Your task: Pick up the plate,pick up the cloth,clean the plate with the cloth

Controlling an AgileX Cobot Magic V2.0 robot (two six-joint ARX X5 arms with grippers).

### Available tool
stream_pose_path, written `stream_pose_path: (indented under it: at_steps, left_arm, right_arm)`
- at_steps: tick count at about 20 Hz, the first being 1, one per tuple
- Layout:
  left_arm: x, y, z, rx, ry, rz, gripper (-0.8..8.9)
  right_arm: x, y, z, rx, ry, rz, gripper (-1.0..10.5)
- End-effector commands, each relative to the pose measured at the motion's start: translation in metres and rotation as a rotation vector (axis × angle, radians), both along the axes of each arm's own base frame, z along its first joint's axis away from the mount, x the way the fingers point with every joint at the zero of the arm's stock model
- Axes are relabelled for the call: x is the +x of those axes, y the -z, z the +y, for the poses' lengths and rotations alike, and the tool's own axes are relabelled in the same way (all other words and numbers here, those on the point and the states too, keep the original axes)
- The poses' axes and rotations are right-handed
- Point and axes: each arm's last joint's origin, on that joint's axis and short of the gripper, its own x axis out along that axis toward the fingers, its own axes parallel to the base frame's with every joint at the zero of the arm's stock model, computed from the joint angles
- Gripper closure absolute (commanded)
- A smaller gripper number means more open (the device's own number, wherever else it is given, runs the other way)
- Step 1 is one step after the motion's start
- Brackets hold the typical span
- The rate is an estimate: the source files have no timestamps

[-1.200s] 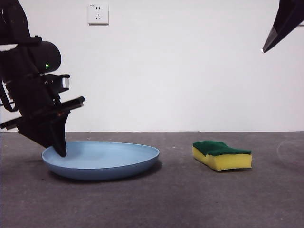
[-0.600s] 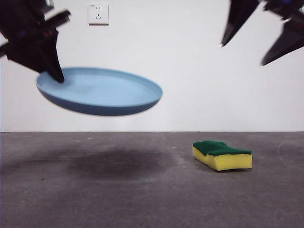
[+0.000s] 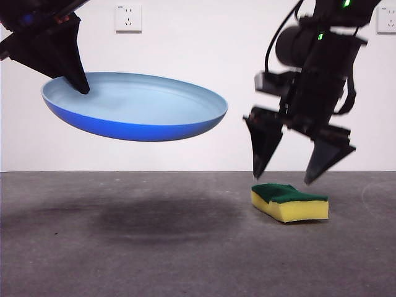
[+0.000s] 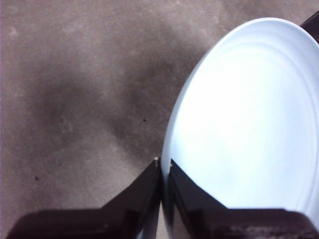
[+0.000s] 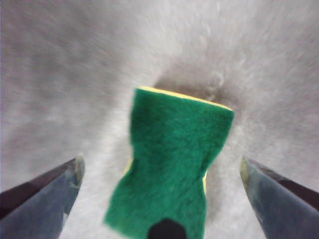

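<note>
My gripper is going to squeeze and lift the sponge point(image 3: 289, 202). The sponge's sides dip in at the waist point(image 5: 205, 181), so its middle should pinch thin and its ends should spread out.
The light-blue plate point(image 3: 136, 111) hangs in the air at the left of the front view, tilted a little. My left gripper point(image 3: 75, 81) is shut on its left rim and holds it well above the table. The plate fills much of the left wrist view point(image 4: 249, 114), with my left gripper point(image 4: 164, 167) pinching its edge. The cloth, a yellow sponge with a green top point(image 3: 289, 201), lies on the table at the right. My right gripper point(image 3: 284, 176) is open just above it, jaws spread to either side. The sponge shows in the right wrist view point(image 5: 172, 169) between the open gripper's point(image 5: 162, 174) jaws.
The dark grey table point(image 3: 185, 260) runs across the front view, with the plate's shadow point(image 3: 161, 216) on it under the plate. A white wall with a socket point(image 3: 127, 18) stands behind.
My left gripper has lifted the plate off the table and holds it high. My right gripper has come down from the top right corner to just above the sponge.
</note>
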Motion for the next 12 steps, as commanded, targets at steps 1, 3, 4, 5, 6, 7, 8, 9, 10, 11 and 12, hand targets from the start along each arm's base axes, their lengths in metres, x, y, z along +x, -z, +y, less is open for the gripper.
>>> stream_pose_path:
  at_steps: [1, 3, 4, 5, 6, 7, 8, 9, 10, 11, 12]
  left_arm:
    - [0.000, 0.002, -0.001, 0.008, 0.017, -0.006, 8.26]
    - [0.000, 0.002, -0.001, 0.013, 0.021, -0.009, 8.26]
    - [0.000, 0.002, -0.001, 0.015, 0.023, -0.011, 8.26]
    - [0.000, 0.002, -0.001, 0.015, 0.022, -0.014, 8.26]
    - [0.001, 0.001, -0.001, 0.013, 0.022, -0.019, 8.26]
    - [0.001, 0.001, -0.001, 0.011, 0.022, -0.025, 8.26]
    - [0.002, 0.000, -0.002, 0.008, 0.022, -0.036, 8.26]
    - [0.002, 0.000, -0.002, 0.005, 0.022, -0.046, 8.26]
    - [0.003, -0.001, -0.002, 0.003, 0.021, -0.054, 8.26]
    - [0.004, -0.001, -0.002, 0.007, 0.016, -0.060, 8.26]
    - [0.004, -0.001, -0.001, 0.027, -0.002, -0.067, 8.26]
  right_arm:
    - [0.004, 0.017, 0.002, -0.029, -0.007, 0.038, 3.5]
    - [0.006, 0.026, 0.002, -0.045, -0.004, 0.060, 3.5]
    - [0.006, 0.029, 0.003, -0.050, -0.004, 0.067, 3.6]
    - [0.006, 0.030, 0.003, -0.052, -0.003, 0.071, 4.0]
    - [0.006, 0.031, 0.003, -0.056, -0.002, 0.070, 4.9]
    - [0.007, 0.031, 0.003, -0.055, -0.002, 0.070, 5.6]
    - [0.006, 0.031, 0.003, -0.055, -0.002, 0.070, 6.4]
    - [0.006, 0.031, 0.003, -0.055, -0.002, 0.070, 7.2]
    - [0.007, 0.031, 0.003, -0.055, -0.003, 0.070, 7.9]
    - [0.007, 0.031, 0.003, -0.057, -0.010, 0.067, 8.6]
    - [0.007, 0.031, 0.003, -0.059, -0.020, 0.064, 9.4]
